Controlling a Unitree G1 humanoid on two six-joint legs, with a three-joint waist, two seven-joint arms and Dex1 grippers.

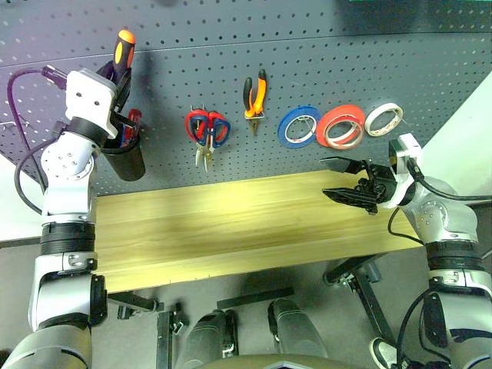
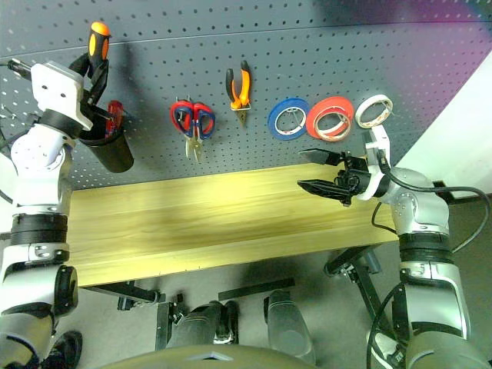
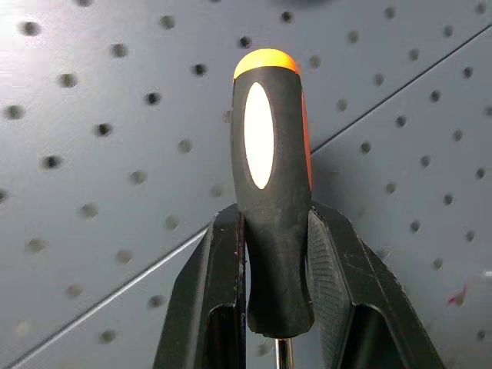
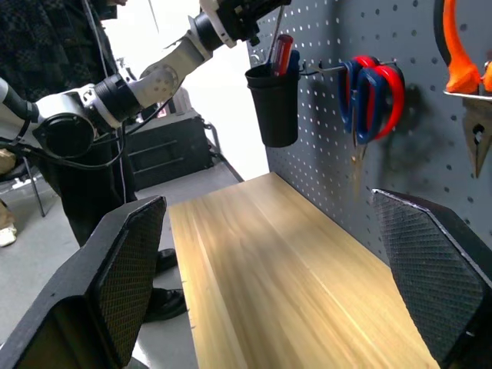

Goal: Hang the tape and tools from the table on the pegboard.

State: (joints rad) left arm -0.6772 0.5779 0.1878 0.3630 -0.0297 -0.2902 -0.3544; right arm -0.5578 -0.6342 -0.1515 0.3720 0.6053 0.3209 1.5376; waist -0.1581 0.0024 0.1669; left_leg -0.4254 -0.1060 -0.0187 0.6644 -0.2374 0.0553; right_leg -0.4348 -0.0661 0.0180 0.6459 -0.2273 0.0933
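Note:
I can see the screwdriver's metal end (image 4: 274,38) points into the black cup's opening (image 4: 269,70), so I should keep lowering it with my left gripper until its handle nears the cup's rim, then let go.
My left gripper (image 1: 121,74) is shut on the slim screwdriver (image 3: 273,192) with the orange-and-black handle, holding it upright against the pegboard (image 1: 307,61) just above a black cup. On the board hang the blue-handled scissors (image 1: 220,131), the orange-and-black pliers (image 1: 255,94) and the red-orange tape (image 1: 342,125). Over the right end of the light wooden table (image 1: 231,223) my right gripper (image 1: 329,178) stands open, pointing left, with nothing between its fingers.
The black cup (image 1: 127,157) hangs on the board at the left with a red-handled tool (image 1: 135,117) in it. Red-handled scissors (image 1: 195,123) share a hook with the blue ones. A blue roll (image 1: 299,125) and a white roll (image 1: 383,118) flank the red-orange tape.

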